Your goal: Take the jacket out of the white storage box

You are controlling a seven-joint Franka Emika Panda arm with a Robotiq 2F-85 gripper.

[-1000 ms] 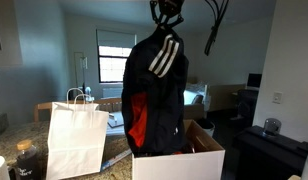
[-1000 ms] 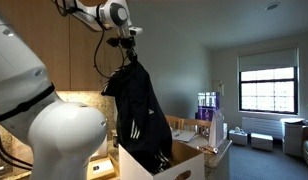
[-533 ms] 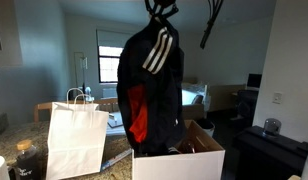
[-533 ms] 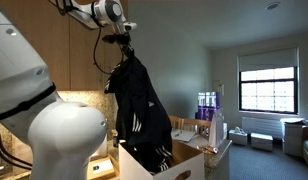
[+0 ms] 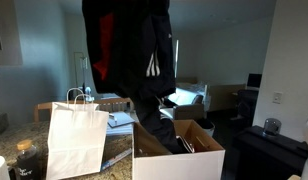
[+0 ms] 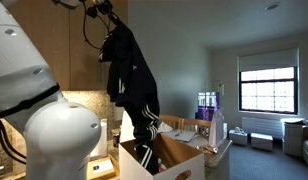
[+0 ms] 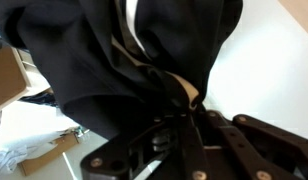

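The robot's gripper is already high while the jacket's lower end (image 5: 172, 138) still trails in the box, so the robot should pull the jacket across and bring it down beside the box (image 5: 118, 164).
The black jacket (image 5: 134, 55) with white stripes and a red lining hangs high in both exterior views (image 6: 129, 75). Its lower end still trails into the white storage box (image 5: 179, 162), whose brown inside shows in an exterior view (image 6: 174, 155). My gripper is at the top edge of an exterior view (image 6: 102, 8), out of frame in the other. In the wrist view my gripper (image 7: 179, 108) is shut on a bunch of the jacket's fabric (image 7: 124, 50), which fills most of that view.
A tall white paper shopping bag (image 5: 76, 138) with handles stands beside the box on the counter. A bottle stands beside the bag. Wooden cabinets (image 6: 69, 60) are behind the arm. A dark side table (image 5: 274, 145) stands at the right.
My gripper has risen and moved sideways, leaving the top of one exterior view. The jacket went up with it, and less of it lies in the box.
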